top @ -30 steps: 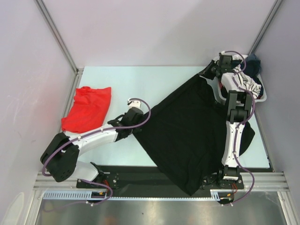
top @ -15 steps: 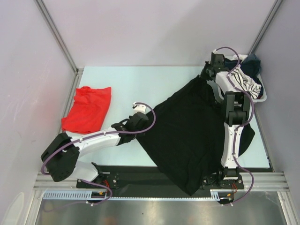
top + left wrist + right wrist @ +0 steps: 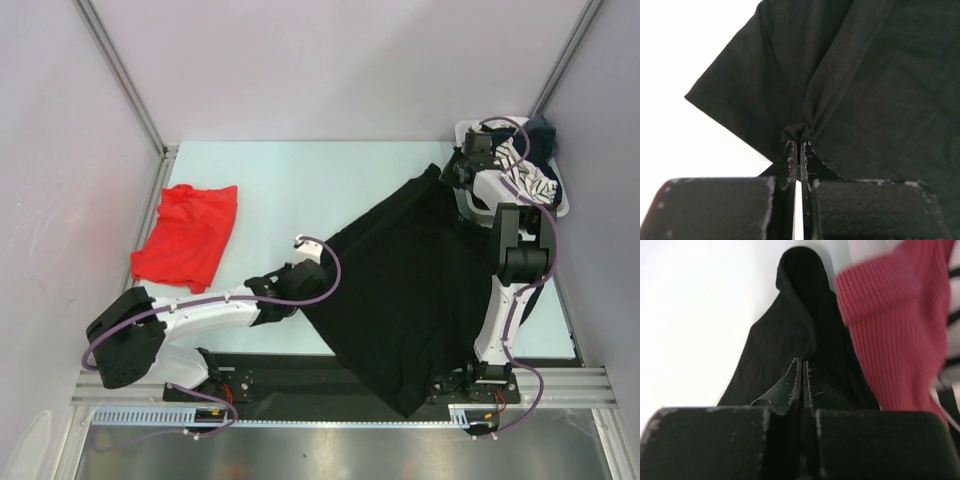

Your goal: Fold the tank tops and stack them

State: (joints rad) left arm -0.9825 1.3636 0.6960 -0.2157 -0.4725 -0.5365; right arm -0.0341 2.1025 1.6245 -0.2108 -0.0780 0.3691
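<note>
The black tank top's far corner (image 3: 432, 174) is in my right gripper, and my left gripper should go on pulling the bunched hem toward the front edge (image 3: 335, 354) before it lets go of it there.
The black tank top (image 3: 400, 280) lies spread on a diagonal across the table, and its near end hangs over the front edge. My left gripper (image 3: 302, 283) is shut on a bunched pinch of its left edge; in the left wrist view the left gripper (image 3: 798, 143) holds the black tank top (image 3: 865, 75). My right gripper (image 3: 447, 175) is shut on its far corner beside the basket; the right wrist view has the right gripper (image 3: 803, 361) on the same black fabric (image 3: 790, 320). The red tank top (image 3: 188, 232) lies folded at the far left, untouched.
A white basket (image 3: 560, 207) stands at the back right corner with a striped garment (image 3: 528, 180) and a dark blue one (image 3: 540, 135) in it. A pink knit garment (image 3: 895, 325) hangs just right of my right gripper. Walls close in left and right.
My left gripper has moved right and toward the near edge, dragging the black top's left edge with it. The right arm's elbow swung right and its gripper came slightly nearer.
</note>
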